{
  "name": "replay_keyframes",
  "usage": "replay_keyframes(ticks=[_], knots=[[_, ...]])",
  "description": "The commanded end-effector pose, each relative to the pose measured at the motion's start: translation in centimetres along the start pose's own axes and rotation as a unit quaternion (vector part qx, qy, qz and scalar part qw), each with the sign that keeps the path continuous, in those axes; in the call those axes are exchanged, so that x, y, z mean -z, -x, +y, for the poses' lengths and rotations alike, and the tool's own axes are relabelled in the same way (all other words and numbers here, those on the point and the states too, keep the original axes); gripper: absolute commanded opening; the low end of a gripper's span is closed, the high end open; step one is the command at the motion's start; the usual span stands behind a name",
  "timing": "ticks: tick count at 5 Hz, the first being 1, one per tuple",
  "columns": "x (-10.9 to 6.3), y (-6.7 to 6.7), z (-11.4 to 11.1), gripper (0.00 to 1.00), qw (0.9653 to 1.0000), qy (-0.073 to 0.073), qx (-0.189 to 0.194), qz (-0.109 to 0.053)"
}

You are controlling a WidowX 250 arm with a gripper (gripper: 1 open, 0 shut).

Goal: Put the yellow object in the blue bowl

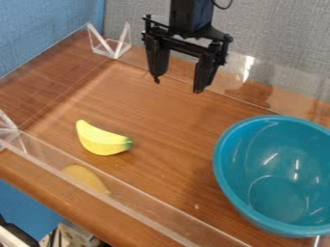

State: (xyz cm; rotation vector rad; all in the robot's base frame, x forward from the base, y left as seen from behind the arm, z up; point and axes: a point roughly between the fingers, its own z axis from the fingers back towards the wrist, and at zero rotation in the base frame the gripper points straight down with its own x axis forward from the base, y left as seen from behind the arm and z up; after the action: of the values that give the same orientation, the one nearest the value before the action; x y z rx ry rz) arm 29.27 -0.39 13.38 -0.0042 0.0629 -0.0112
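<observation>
I should go on moving my gripper down toward the yellow object's middle (102, 140) before my open fingers are on both sides of it, because the yellow object lies apart from the clear front wall.
The yellow object (102, 139) is a small banana-shaped toy with a greenish tip, lying on the wooden table at the left front. At the right front stands the blue bowl (279, 174), large, glossy teal and with nothing in it. My gripper (179, 80) hangs over the back middle of the table, above and behind the toy and to the left of the bowl. Its two black fingers point down with a clear gap between them, open, with nothing held.
Low clear plastic walls (77, 166) fence the wooden table (168, 111) along the front, left and back. A faint yellow reflection of the toy shows in the front wall. A grey panel stands behind the table, and a blue one at its left.
</observation>
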Motion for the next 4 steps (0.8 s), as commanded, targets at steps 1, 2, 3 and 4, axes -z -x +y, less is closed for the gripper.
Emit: replay_keyframes(ticks=[1,2,3,4], knots=[[0.8,1.3,1.4,1.00,0.9948,-0.017,0.100,0.015],[3.3,2.7,4.3,1.00,0.9811,-0.037,0.187,0.031],[5.0,3.6,7.7,1.00,0.9605,-0.056,0.270,0.038],[5.9,3.9,9.5,1.00,0.9327,-0.059,0.354,0.041]])
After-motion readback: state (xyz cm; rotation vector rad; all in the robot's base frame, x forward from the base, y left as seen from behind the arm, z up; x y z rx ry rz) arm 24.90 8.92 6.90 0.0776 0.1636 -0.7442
